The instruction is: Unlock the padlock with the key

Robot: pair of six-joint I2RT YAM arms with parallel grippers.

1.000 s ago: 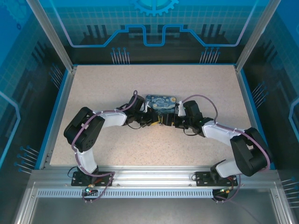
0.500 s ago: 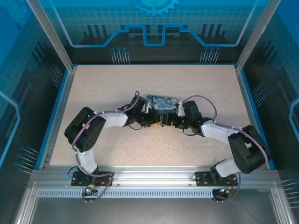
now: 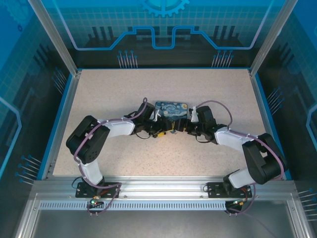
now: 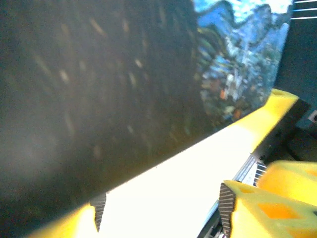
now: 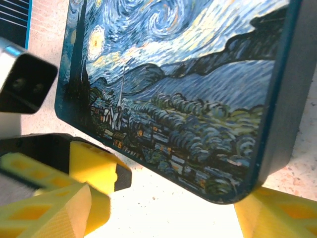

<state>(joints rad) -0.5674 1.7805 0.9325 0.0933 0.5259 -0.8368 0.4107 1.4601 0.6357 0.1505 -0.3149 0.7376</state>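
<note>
Both of the robot's grippers crowd the tin's near edge point(image 3: 172, 116), so next the left gripper moves back to the tin's end point(image 3: 156, 106) before the right gripper takes the padlock.
The padlock is at the tin's near side, between the two grippers, and the key is out of view. A Starry-Night painted tin point(image 3: 171, 109) lies at mid-table, and both grippers meet at its near edge. My left gripper point(image 3: 159, 130) is at the tin's near-left side. In the left wrist view the left gripper point(image 4: 162, 210) is open, its ribbed pads point(image 4: 227, 208) apart over bright bare table, and the tin point(image 4: 233, 74) looms close above as a dark blur. My right gripper point(image 3: 184, 128) is at the tin's near-right side. The right gripper point(image 5: 168, 213) is open, its yellow fingers point(image 5: 59, 208) wide apart, with the tin's corner point(image 5: 223, 191) above the gap.
The speckled table point(image 3: 223, 89) is ringed by a blue rim and dark walls with blue patterns. A yellow finger point(image 5: 99, 163) with a black pad and a white-and-black block point(image 5: 25, 84) of the other arm crowd the tin's left side.
My left gripper's jaws have spread from shut to open. The tin tipped slightly and settled back. The right arm shifted a little away from the tin.
</note>
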